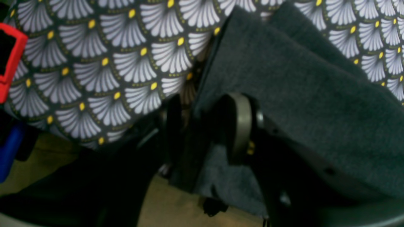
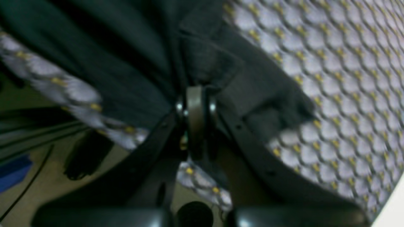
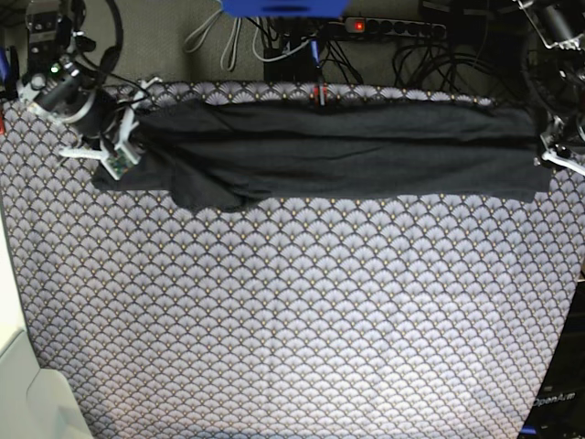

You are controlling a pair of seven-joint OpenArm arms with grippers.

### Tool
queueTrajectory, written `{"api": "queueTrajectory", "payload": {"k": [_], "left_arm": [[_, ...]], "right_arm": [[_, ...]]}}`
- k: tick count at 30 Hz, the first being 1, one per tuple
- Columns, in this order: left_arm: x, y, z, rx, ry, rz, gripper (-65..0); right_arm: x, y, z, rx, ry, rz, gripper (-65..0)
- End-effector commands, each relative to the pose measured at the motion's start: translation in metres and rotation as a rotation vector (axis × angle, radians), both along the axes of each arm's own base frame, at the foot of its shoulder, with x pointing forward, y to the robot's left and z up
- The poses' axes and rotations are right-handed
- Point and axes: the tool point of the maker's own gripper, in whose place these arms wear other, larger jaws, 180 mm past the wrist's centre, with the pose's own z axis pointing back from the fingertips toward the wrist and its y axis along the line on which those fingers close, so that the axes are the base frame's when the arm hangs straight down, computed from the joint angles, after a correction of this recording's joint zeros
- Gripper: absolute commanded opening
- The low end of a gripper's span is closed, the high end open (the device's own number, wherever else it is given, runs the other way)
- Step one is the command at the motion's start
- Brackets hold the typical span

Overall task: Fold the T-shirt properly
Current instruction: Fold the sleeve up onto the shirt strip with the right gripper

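My right gripper needs to straighten the T-shirt, because a lobe of the T-shirt (image 3: 218,190) hangs down beside its bunched end. My right gripper should pull that bunched end (image 3: 154,151) away from my left gripper.
The dark charcoal T-shirt (image 3: 347,155) lies stretched in a long folded band across the far part of the table, plain side showing. My right gripper (image 3: 123,146) is at its left end. In the right wrist view the gripper (image 2: 195,116) is shut on bunched shirt fabric (image 2: 110,63). My left gripper (image 3: 547,151) is at the shirt's right end. In the left wrist view the gripper (image 1: 205,126) is open, with the shirt's edge (image 1: 300,110) loose between its fingers. A lobe of cloth sags toward the front near the left end.
The purple-white scallop-patterned cloth (image 3: 292,311) covers the table and also shows in both wrist views (image 1: 110,63) (image 2: 347,94). Cables and a power strip (image 3: 393,27) lie behind the far edge. A red-framed object (image 1: 9,53) is at the left. A white surface (image 3: 14,366) borders the left.
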Motion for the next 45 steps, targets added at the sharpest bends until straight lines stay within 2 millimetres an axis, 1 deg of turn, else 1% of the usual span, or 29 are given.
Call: {"api": "queueTrajectory", "payload": {"k": [1, 3, 6, 9, 11, 13, 15, 18, 21, 24, 25, 27, 30, 34, 36, 39, 42, 45], "left_arm": [[0.009, 0.011, 0.016, 0.034, -0.04, 0.0, -41.6], [0.009, 0.011, 0.016, 0.034, -0.04, 0.0, -41.6], [0.009, 0.011, 0.016, 0.034, -0.04, 0.0, -41.6], [0.009, 0.011, 0.016, 0.034, -0.04, 0.0, -41.6], [0.009, 0.011, 0.016, 0.034, -0.04, 0.0, -41.6], [0.009, 0.011, 0.016, 0.034, -0.04, 0.0, -41.6], [0.009, 0.011, 0.016, 0.034, -0.04, 0.0, -41.6], [0.009, 0.011, 0.016, 0.034, -0.04, 0.0, -41.6], [0.009, 0.011, 0.016, 0.035, -0.04, -0.001, -41.6], [0.008, 0.013, 0.016, 0.038, -0.036, -0.001, -41.5], [0.007, 0.016, 0.019, 0.049, -0.033, -0.003, -41.5], [0.007, 0.017, 0.019, 0.052, -0.032, -0.003, -41.5], [0.006, 0.019, 0.02, 0.056, -0.028, -0.005, -41.5], [0.005, 0.019, 0.019, 0.056, -0.027, -0.005, -41.5], [0.005, 0.019, 0.019, 0.056, -0.027, -0.005, -41.5], [0.005, 0.018, 0.019, 0.055, -0.025, -0.005, -41.5], [0.005, 0.018, 0.019, 0.054, -0.027, -0.005, -41.5], [0.005, 0.017, 0.019, 0.053, -0.027, -0.005, -41.5]], "right_arm": [[0.006, -0.004, 0.009, 0.002, -0.036, -0.007, -64.3], [0.007, -0.013, 0.012, -0.009, -0.044, -0.032, -64.3], [0.008, -0.032, 0.016, -0.028, -0.058, -0.091, -64.3], [0.0, -0.039, 0.013, -0.025, -0.046, -0.131, -64.3], [-0.003, -0.039, 0.011, -0.025, -0.036, -0.132, -64.3], [-0.012, -0.038, 0.006, -0.02, -0.011, -0.134, -64.3], [-0.016, -0.03, 0.001, 0.005, -0.001, -0.139, -64.3], [-0.021, -0.022, -0.01, 0.031, 0.032, -0.142, -64.3], [-0.023, -0.017, -0.016, 0.041, 0.053, -0.133, -64.3], [-0.024, -0.019, -0.02, 0.043, 0.065, -0.14, -64.2], [-0.022, -0.02, -0.02, 0.042, 0.06, -0.14, -64.2], [-0.017, -0.021, -0.018, 0.039, 0.049, -0.14, -64.1], [-0.016, -0.025, -0.025, 0.041, 0.066, -0.151, -62.4], [-0.011, -0.038, -0.035, 0.028, 0.099, -0.177, -52.3], [-0.01, -0.046, -0.038, 0.008, 0.117, -0.188, -49.1], [-0.01, -0.066, -0.032, -0.006, 0.102, -0.252, -47.7], [-0.001, -0.082, -0.022, -0.018, 0.064, -0.298, -47.7], [0.003, -0.1, -0.013, -0.03, 0.032, -0.351, -47.7]]}}
